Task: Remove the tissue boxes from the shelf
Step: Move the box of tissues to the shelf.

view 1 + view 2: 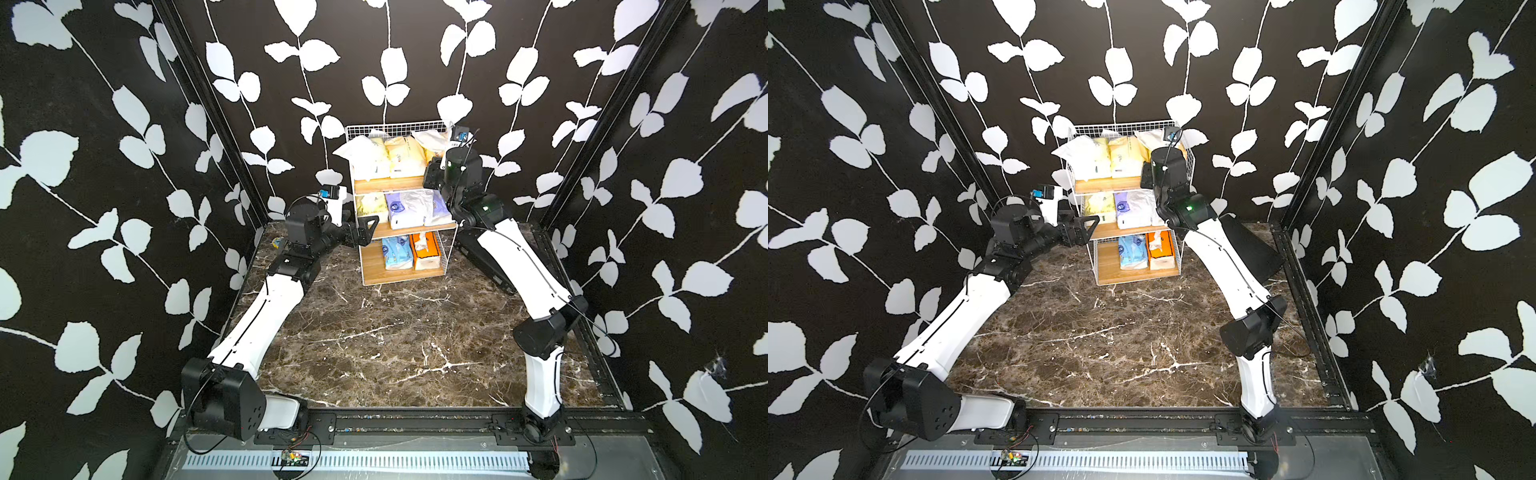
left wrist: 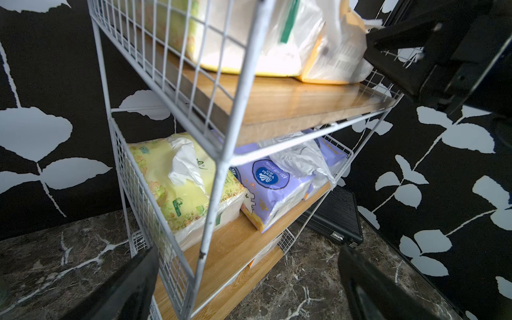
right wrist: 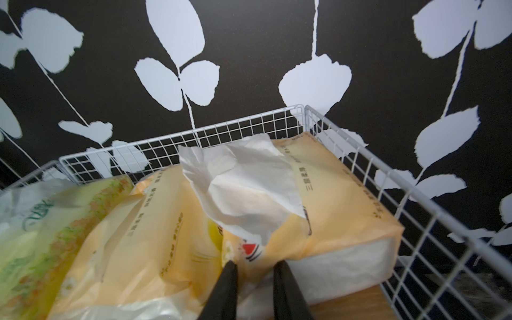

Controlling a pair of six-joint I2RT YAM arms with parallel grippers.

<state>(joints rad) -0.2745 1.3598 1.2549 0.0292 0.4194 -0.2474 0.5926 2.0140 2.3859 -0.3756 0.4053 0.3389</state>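
The right gripper's fingers are holding just the pale yellow pack's front corner [image 3: 251, 257], so the robot should move back, open the fingers wide and put them around the pack's front side [image 3: 336, 272].
The shelf [image 1: 399, 128] stands at the back of the table, with tissue boxes on all three tiers. My right gripper [image 3: 255, 266] is at the top tier, its fingers still slightly apart at the near end of a pale yellow pack [image 3: 332, 199], beside two more yellow packs [image 1: 401, 158]. Lavender packs [image 2: 271, 188] and a yellow-green pack [image 2: 177, 191] lie on the middle tier. A light blue pack [image 1: 397, 251] and an orange box [image 1: 426, 249] sit on the bottom tier. My left gripper [image 2: 249, 279] is open and empty at the shelf's left front corner, level with the middle tier.
A flat black case [image 1: 1250, 245] leans by the shelf's right side, behind my right arm. The patterned walls stand close behind and beside the shelf. The marble tabletop [image 1: 395, 340] stretches in front of it.
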